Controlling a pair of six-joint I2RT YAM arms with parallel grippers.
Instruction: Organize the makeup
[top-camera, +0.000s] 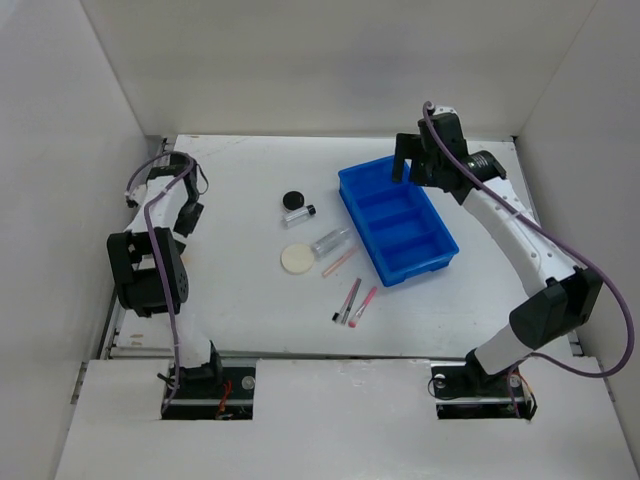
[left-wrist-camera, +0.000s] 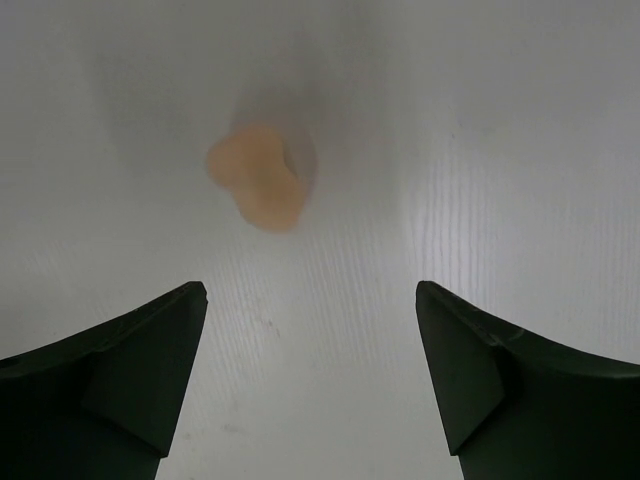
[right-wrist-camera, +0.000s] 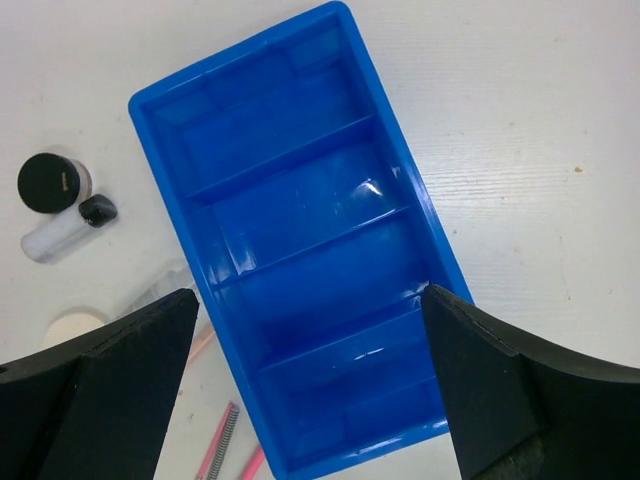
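My left gripper's fingers are open and fit the narrow waist of the peach sponge (left-wrist-camera: 268, 202), which lies free, so I should keep moving toward the sponge until the fingers are on either side of the waist (left-wrist-camera: 256, 178).
The makeup lies on the white table left of the blue tray (top-camera: 443, 238). It is a black round compact (top-camera: 292, 199), a clear black-capped tube (top-camera: 299, 213), a clear case (top-camera: 331, 240), a cream puff (top-camera: 297, 259), a pale pink pencil (top-camera: 340, 263), a dark pencil (top-camera: 348, 299) and a pink pencil (top-camera: 366, 299). My right gripper (top-camera: 412, 168) hangs open and empty above the tray's far end. Its wrist view shows the tray (right-wrist-camera: 240, 45), compact (right-wrist-camera: 50, 180), tube (right-wrist-camera: 60, 238) and puff (right-wrist-camera: 75, 325). My left gripper (top-camera: 189, 217) is open and empty at the far left.
The tray has several compartments, all bare. The left wrist view shows only white surface with a blurred peach spot (left-wrist-camera: 258, 185) between open fingers (left-wrist-camera: 150, 370). White walls enclose the table on three sides.
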